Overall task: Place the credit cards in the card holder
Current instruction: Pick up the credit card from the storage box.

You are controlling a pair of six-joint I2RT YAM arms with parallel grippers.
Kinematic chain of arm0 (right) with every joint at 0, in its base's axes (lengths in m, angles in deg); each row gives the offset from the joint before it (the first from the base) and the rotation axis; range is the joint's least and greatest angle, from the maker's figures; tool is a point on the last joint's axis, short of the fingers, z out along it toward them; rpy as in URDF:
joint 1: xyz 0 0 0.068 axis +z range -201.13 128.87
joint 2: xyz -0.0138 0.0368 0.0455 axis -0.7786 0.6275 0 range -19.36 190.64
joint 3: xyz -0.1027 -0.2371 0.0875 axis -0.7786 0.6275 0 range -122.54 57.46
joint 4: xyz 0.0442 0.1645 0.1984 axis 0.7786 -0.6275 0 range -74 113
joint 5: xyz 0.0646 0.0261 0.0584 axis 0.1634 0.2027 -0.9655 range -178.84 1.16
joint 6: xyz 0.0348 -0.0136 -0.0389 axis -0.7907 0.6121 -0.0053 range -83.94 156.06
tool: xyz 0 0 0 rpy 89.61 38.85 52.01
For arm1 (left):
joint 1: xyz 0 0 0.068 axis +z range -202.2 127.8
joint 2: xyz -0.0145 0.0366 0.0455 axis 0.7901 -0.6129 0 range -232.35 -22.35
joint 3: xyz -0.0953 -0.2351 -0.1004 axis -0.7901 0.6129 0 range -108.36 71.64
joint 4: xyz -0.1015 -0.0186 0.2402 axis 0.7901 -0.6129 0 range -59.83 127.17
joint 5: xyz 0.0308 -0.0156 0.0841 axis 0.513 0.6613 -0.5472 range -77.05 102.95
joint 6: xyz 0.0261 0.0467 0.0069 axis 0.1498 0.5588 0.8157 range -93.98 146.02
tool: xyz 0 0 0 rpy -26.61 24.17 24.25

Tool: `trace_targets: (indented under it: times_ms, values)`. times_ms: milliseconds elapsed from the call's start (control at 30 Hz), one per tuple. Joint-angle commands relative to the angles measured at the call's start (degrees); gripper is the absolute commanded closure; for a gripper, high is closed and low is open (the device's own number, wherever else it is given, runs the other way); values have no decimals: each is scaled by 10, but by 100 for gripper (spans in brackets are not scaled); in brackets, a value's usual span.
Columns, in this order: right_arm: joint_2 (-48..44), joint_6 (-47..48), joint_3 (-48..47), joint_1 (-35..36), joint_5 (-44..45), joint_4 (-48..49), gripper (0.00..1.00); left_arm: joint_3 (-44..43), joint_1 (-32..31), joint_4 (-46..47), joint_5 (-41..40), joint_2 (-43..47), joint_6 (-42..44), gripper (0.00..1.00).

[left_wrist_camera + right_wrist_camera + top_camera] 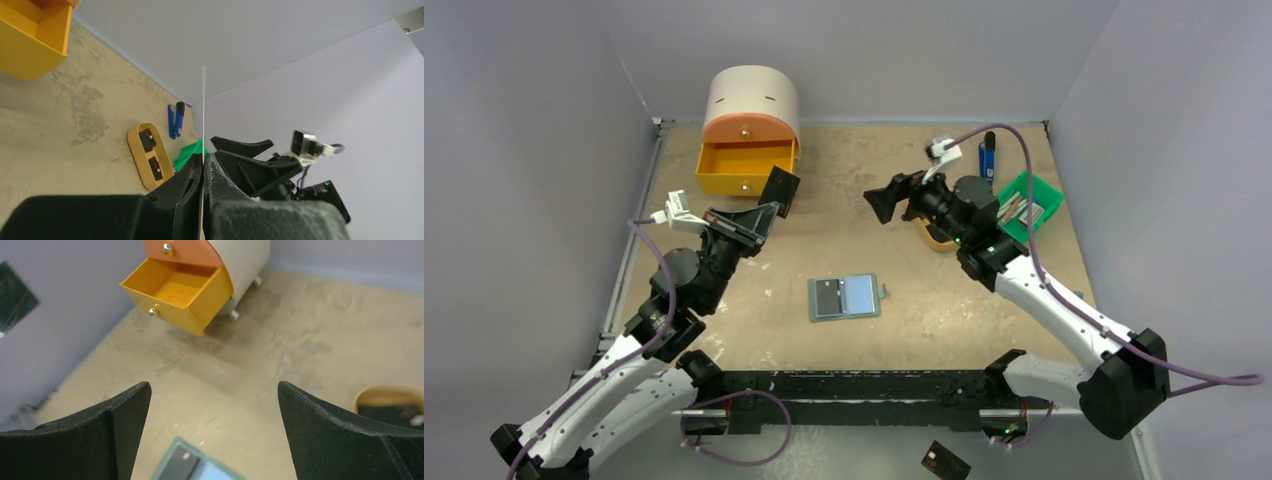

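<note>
The credit card is in my left gripper, but the card holder's blue side (859,295) faces my right gripper, so that gripper should take the card's free edge (792,190).
The card holder (845,297) lies open mid-table with one black credit card (827,297) in its left pocket; its corner shows in the right wrist view (200,467). My left gripper (767,213) is shut on another credit card (780,190), held upright above the table near the drawer. In the left wrist view (204,159) that card is edge-on, a thin pale line (203,110). It also shows in the right wrist view (15,297). Two small black blocky things (147,140) lie in the tan tray. My right gripper (882,203) (212,390) is open and empty, raised beyond the holder.
An orange drawer unit (746,165) stands open at the back left. The tan oval tray (145,155) sits under my right arm, next to a green bin (1029,205) and a blue stapler (987,158). A black card (945,460) lies off the table's near edge.
</note>
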Motion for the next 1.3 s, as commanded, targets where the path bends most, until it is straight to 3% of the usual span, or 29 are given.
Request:
trace_targets:
  times_ms: [0, 167, 233, 367, 567, 1033, 1267]
  values:
    - [-18, -318, 44, -65, -182, 92, 1, 68, 4, 179, 30, 14, 23, 100]
    - [-24, -436, 99, -70, -221, 224, 4, 130, 4, 335, 74, -2, 11, 100]
    - [-22, -473, 114, -70, -236, 299, 8, 141, 4, 368, 78, -10, 4, 100]
    - [-20, -515, 127, -65, -243, 357, 15, 158, 3, 417, 76, -22, -12, 100]
    - [19, -536, 107, -32, -236, 396, 22, 167, 4, 448, 71, -30, -28, 100]
    - [156, -632, 23, 28, -228, 519, 51, 188, 3, 459, 80, -24, -48, 100]
    - [187, -647, -4, 44, -233, 536, 57, 192, 3, 454, 76, -16, -48, 100]
